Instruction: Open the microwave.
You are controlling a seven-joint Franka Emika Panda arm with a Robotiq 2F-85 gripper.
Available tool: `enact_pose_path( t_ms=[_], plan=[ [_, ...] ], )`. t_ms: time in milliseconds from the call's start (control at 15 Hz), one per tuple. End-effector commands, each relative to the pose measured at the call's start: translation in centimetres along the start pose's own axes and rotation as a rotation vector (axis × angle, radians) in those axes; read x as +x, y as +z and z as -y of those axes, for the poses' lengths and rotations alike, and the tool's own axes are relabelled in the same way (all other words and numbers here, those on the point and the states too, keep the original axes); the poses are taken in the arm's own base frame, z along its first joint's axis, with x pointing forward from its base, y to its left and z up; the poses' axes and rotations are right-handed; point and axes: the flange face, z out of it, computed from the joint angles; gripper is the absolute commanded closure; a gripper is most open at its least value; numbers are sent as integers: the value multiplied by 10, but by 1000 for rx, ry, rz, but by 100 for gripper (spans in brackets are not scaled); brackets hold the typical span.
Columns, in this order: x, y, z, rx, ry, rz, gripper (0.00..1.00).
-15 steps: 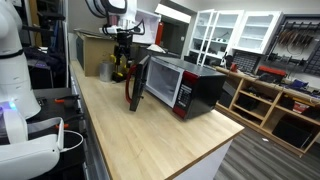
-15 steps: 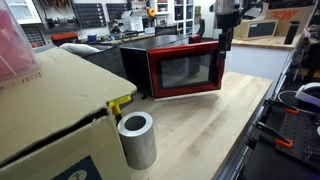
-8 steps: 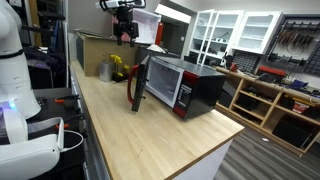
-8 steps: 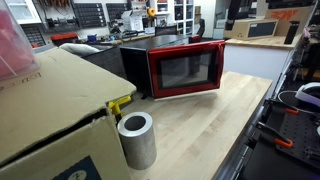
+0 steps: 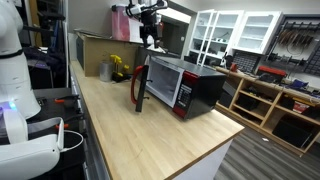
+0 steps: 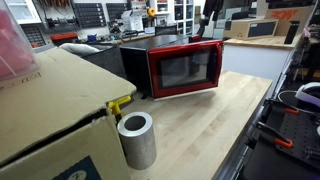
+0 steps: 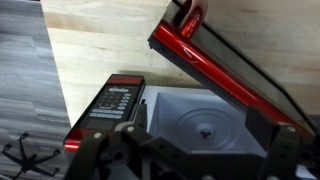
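Next, I come down behind the door's inner side point(image 7: 182, 60) and push it wide open, because the microwave's door point(image 5: 140, 90) is only partly open below my raised gripper.
The microwave point(image 5: 185, 88) stands on the wooden counter point(image 5: 150, 135) with its red-framed door point(image 5: 138, 88) swung only partly open. In an exterior view the glass door point(image 6: 185, 68) faces the camera. The wrist view looks down on the pale grey interior with its turntable point(image 7: 205, 128), the control panel point(image 7: 113, 105) and the open door point(image 7: 225, 70). My gripper point(image 5: 151, 27) hangs above the door, touching nothing; it also shows in an exterior view point(image 6: 210, 10). In the wrist view its fingers point(image 7: 190, 162) are spread apart and empty.
A brown cardboard box point(image 5: 95, 48) stands behind the microwave and fills the foreground in an exterior view point(image 6: 50, 110). A grey cylinder point(image 6: 137, 138) and a yellow object point(image 5: 118, 68) sit near it. White cabinets point(image 5: 235, 30) and shelves lie beyond the counter edge.
My gripper has risen from beside the open door's edge and moved over the door, in front of the microwave. The door stays open.
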Motion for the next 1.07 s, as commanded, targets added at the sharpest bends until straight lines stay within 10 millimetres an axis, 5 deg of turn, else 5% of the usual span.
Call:
enact_pose_path(
  t_ms=[0, 400, 1000],
  plan=[
    [60, 59, 1, -10, 173, 32, 0],
    [112, 122, 4, -7, 370, 113, 0],
    [116, 118, 11, 129, 542, 349, 0]
  ],
)
